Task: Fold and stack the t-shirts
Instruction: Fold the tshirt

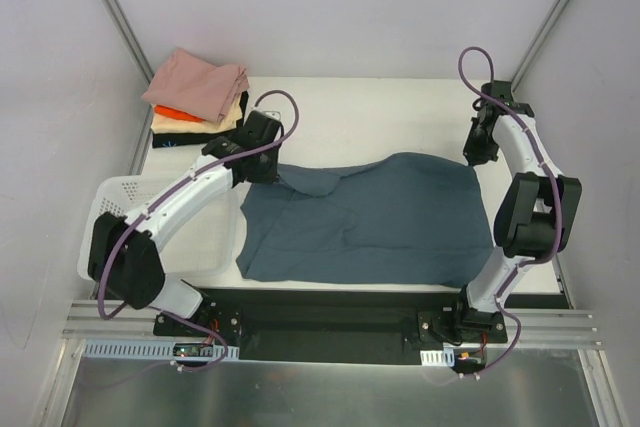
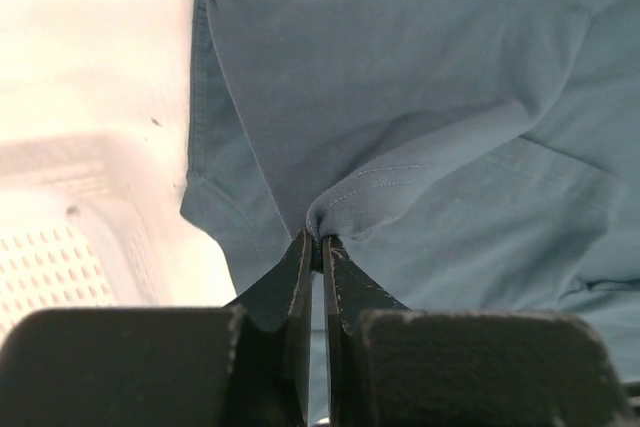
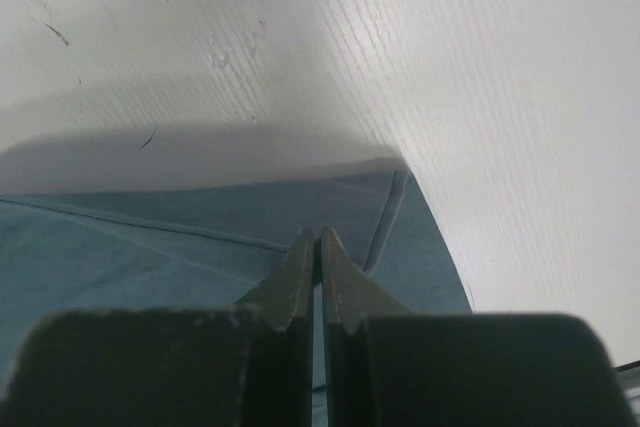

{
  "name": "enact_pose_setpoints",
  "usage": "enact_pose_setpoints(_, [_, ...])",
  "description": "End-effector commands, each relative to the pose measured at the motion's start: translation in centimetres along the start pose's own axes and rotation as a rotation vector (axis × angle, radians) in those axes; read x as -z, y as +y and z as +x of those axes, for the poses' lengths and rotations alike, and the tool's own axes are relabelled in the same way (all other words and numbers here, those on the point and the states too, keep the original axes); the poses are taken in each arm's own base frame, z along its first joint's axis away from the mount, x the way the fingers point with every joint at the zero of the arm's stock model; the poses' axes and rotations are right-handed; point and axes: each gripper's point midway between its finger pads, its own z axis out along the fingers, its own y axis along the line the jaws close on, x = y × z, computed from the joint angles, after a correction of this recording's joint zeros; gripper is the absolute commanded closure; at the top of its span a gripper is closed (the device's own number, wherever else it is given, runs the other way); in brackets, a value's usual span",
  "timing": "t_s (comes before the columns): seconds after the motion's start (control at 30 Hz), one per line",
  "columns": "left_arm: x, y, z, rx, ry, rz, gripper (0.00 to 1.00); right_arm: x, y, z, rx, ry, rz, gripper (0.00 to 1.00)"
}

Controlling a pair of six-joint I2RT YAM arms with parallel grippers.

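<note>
My left gripper is holding the fold, and the slate-blue t-shirt's near part lies spread out in front of the fold. This gripper should keep pulling the fold toward the t-shirt's near edge and let go there.
The slate-blue t-shirt lies spread across the middle of the table. My left gripper is shut on a bunched fold of its upper left part, seen pinched between the tips in the left wrist view; the shirt spreads beyond. My right gripper hovers at the shirt's far right corner. Its jaws are shut with cloth pinched between them. Folded shirts are stacked at the far left: dusty pink on top, then orange, cream and black.
A white lattice basket stands at the left table edge beside my left arm and shows in the left wrist view. Grey walls enclose the table on three sides. Bare white table lies behind the shirt.
</note>
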Motion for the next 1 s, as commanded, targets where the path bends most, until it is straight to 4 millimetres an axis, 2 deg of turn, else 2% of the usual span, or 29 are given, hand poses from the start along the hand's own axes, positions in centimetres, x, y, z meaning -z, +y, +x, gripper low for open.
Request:
enact_pose_setpoints(0.0, [2.6,-0.3,0.3,0.11,-0.025,0.03,1.0,3.0,-1.2,-0.1,0.007,-0.047,0.025,0.99])
enact_pose_setpoints(0.3, [6.3,0.1,1.9,0.196,-0.037,0.061,1.0,4.8,-1.6,-0.3,0.004,-0.076,0.029,0.99])
enact_pose_setpoints(0.6, [8.4,0.9,5.4,0.239,-0.002,0.067,1.0,6.2,-2.8,1.4,0.007,-0.07,0.056,0.99])
enact_pose_setpoints(0.97, [10.1,0.8,7.9,0.271,0.019,0.125,1.0,7.1,-3.9,3.4,0.009,-0.066,0.082,0.99])
